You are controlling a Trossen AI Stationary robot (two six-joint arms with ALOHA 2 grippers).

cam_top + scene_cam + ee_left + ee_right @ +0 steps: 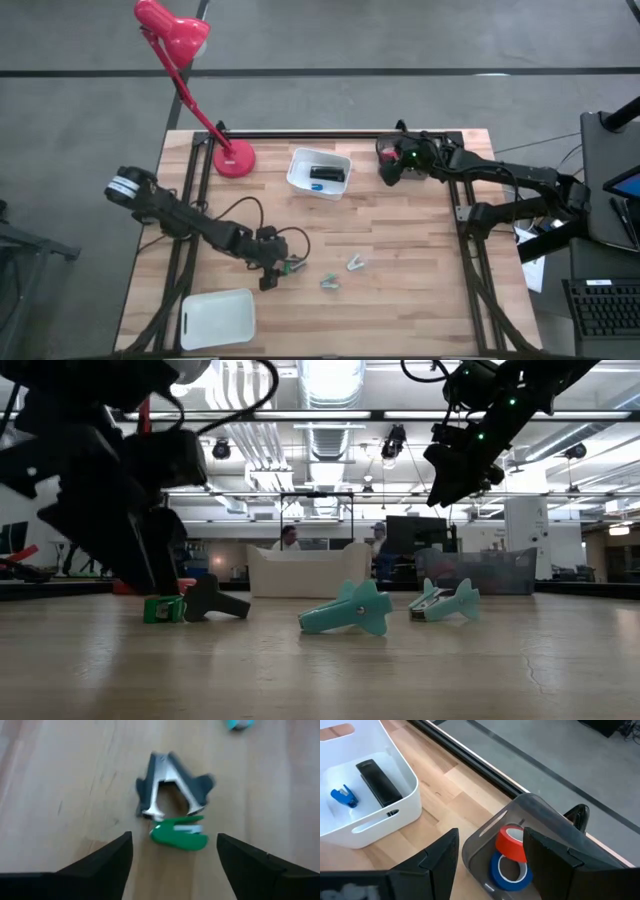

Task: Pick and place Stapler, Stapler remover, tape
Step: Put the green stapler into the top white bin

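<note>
My gripper will lift the green piece point(179, 836), and it will come free alone, because the dark grey staple remover's tips point(154, 813) stop at the green piece's edge.
My left gripper point(175, 839) is open, low over the table point(420, 250). Its fingers stand on either side of a small green piece point(181, 834) without touching it; whether that is the green tape ring I cannot tell. A dark grey staple remover point(172, 782) lies just beyond it. Two teal staple removers point(350, 610) point(445, 602) lie nearby. My right gripper point(490, 834) is open above a clear container point(535, 802) holding the red tape ring point(510, 842), on edge, and the blue tape ring point(507, 870), flat. The dark stapler point(377, 782) and a tiny blue piece point(344, 797) lie in the white bin point(405, 805). Pink tape is out of view. My right gripper has the red ring point(516, 845) standing close beside one finger point(540, 852); I cannot tell whether they touch. The ring's lower edge rests on the blue ring inside the container.
A red desk lamp point(235, 158) stands at the far left of the table. A white tray point(217, 318) lies at the near left corner. Bare wood stretches across the table's middle and right, with a black rail along the far edge.
</note>
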